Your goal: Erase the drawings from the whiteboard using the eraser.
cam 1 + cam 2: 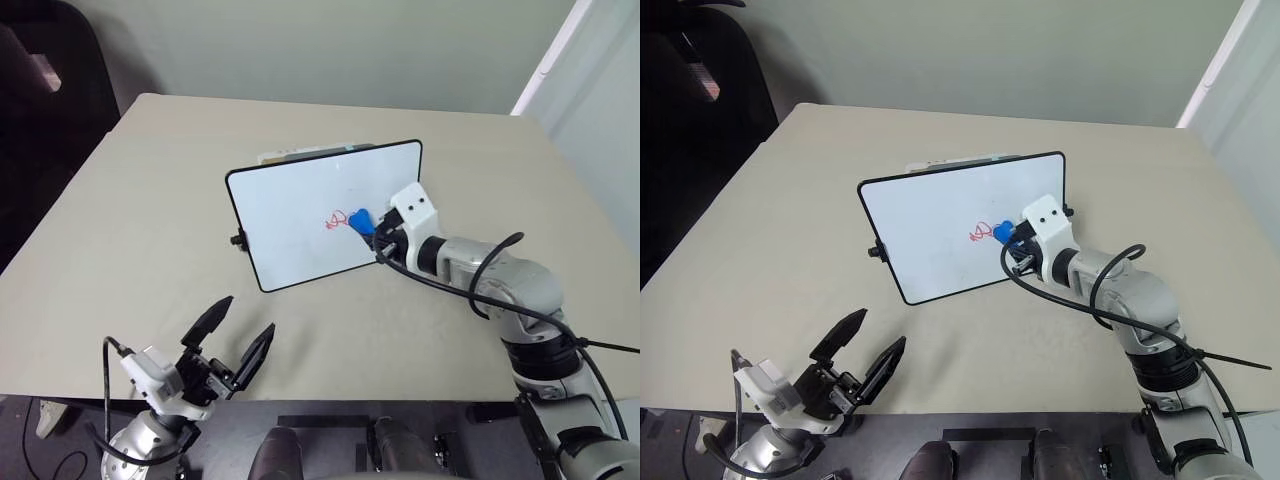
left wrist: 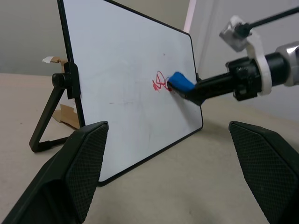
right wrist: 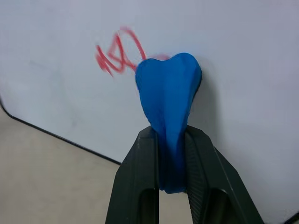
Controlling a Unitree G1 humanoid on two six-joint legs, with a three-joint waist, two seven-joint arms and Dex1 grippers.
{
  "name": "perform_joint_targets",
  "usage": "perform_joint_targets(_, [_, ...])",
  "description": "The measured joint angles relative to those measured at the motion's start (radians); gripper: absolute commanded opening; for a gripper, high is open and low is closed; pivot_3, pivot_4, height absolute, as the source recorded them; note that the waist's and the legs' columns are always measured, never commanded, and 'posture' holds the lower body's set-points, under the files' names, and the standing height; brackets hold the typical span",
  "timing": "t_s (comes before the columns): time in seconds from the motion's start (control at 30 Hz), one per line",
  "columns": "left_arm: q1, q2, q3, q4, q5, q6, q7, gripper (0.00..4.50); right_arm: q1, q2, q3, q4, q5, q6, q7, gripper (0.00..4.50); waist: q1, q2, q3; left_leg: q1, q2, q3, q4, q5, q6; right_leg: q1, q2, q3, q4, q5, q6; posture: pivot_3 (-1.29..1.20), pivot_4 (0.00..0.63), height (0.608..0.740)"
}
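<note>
The eraser's head touches only the red scribble's edge (image 1: 347, 217), so my right gripper needs to turn back and rub toward my left gripper's side, across the remaining strokes (image 1: 334, 220).
The whiteboard (image 1: 310, 210) stands propped upright on the tan table, its white face toward me. A small red scribble, the drawings (image 1: 335, 220), sits right of the board's middle. My right gripper (image 1: 374, 236) is shut on the blue eraser (image 1: 360, 219), whose tip rests against the board at the scribble's right edge; the right wrist view shows the eraser (image 3: 168, 102) pinched between both black fingers (image 3: 138, 182), covering part of the drawings (image 3: 114, 53). My left gripper (image 1: 232, 340) hovers open near the table's front edge, well apart from the board.
The tan table (image 1: 150, 200) spreads wide around the board. A black stand leg (image 2: 46, 123) props the board from behind, beside a bit of cardboard (image 2: 65, 114). A dark chair (image 1: 40, 80) stands off the table's far left corner.
</note>
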Motion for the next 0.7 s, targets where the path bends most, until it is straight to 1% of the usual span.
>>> perform_joint_targets(0.33, [0.0,-0.001,0.011,0.0,0.0,0.001,-0.003,4.5,0.011,0.003,0.013,0.017,-0.033,-0.005,0.018,0.41,-0.001,0.0,0.0,0.0,0.0,0.0,0.0,0.001,-0.002,0.001,0.0,0.0,0.0,0.001,-0.001,0.0,0.15,0.74])
perform_joint_targets(0.53, [-0.001,-0.003,0.011,0.0,0.0,0.002,-0.003,4.5,0.011,-0.019,0.035,0.021,-0.05,0.019,0.048,0.41,-0.001,0.0,0.0,0.0,0.0,0.0,0.0,0.002,-0.003,0.0,0.0,0.0,0.0,0.001,-0.001,0.0,0.15,0.74])
perform_joint_targets(0.63, [-0.002,-0.004,0.011,0.0,0.001,0.002,-0.003,4.5,0.003,-0.014,0.038,0.028,-0.056,0.018,0.052,0.41,-0.001,0.0,0.0,0.0,0.0,0.0,0.0,0.002,-0.003,0.0,0.0,0.0,0.0,0.001,-0.001,0.0,0.15,0.74])
perform_joint_targets(0.7, [-0.002,-0.004,0.011,0.001,0.001,0.003,-0.003,4.5,-0.009,0.008,0.033,0.045,-0.065,0.018,0.05,0.41,-0.005,0.0,0.0,0.0,0.0,0.0,0.0,0.002,-0.003,0.0,0.0,0.0,0.0,0.001,-0.002,0.0,0.15,0.74])
